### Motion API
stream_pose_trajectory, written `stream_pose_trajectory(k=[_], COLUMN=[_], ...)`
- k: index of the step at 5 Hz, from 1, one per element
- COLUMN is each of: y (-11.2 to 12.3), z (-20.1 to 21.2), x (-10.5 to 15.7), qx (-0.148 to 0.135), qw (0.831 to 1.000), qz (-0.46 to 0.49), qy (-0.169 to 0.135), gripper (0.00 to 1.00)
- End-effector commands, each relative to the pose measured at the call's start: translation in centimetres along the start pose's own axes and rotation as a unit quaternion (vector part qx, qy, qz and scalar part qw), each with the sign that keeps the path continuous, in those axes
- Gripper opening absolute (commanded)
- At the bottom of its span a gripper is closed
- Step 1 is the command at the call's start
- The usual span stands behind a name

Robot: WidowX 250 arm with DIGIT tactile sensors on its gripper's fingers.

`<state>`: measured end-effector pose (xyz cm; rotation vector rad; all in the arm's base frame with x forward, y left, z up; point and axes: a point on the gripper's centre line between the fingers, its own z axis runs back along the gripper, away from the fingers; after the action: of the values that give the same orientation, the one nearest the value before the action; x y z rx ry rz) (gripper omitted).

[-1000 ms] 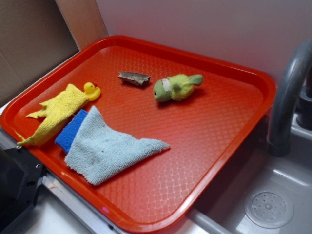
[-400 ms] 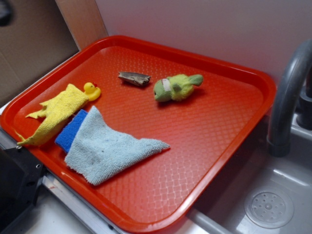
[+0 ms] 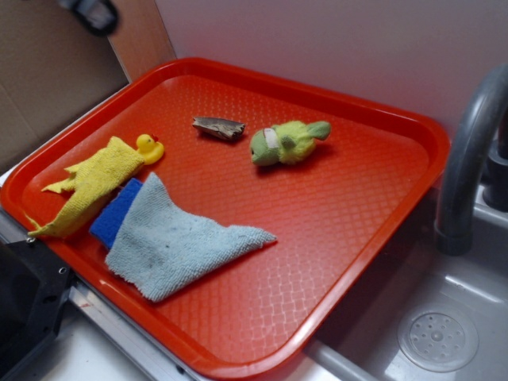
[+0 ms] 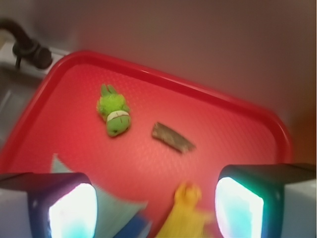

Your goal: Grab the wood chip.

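I should turn my gripper until its fingers are on both sides of the chip's narrow width (image 3: 220,128) before I close them, because the wood chip (image 4: 172,138) lies at a slant across my gripper's opening.
The wood chip (image 3: 219,127) (image 4: 172,137), a flat brown-grey sliver with blunt, broken ends, lies on the red tray (image 3: 341,230) toward its far side. Just right of it in the exterior view lies the green plush toy (image 3: 286,141) (image 4: 114,109). My gripper (image 4: 156,210) is open, high above the tray's left side, with nothing between its two fingers (image 4: 73,210). In the exterior view only a blurred dark piece of the gripper (image 3: 94,13) shows at the top left edge, well away from the chip.
A small yellow duck (image 3: 148,148) (image 4: 188,194) sits against a yellow cloth (image 3: 91,184). A blue sponge (image 3: 113,213) lies half under a light blue cloth (image 3: 178,242). A grey faucet (image 3: 468,151) and sink drain (image 3: 437,340) are to the right. A wall stands behind the tray.
A blurred dark part of the arm has come into the exterior view at the top left and moved right. Nothing on the tray has moved.
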<state>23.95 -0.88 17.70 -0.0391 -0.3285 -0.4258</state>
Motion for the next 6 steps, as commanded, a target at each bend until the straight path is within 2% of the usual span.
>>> stream_pose_trajectory(k=[1, 5, 6], y=[-2.3, -2.3, -1.5], z=[5.0, 5.0, -0.4], x=[-0.4, -0.4, 2.7], qx=[-0.023, -0.023, 0.026], qw=[0.998, 0.998, 0.999], qz=[0.057, 0.057, -0.039], qy=[-0.016, -0.016, 0.024], gripper=[1.00, 1.00, 1.00])
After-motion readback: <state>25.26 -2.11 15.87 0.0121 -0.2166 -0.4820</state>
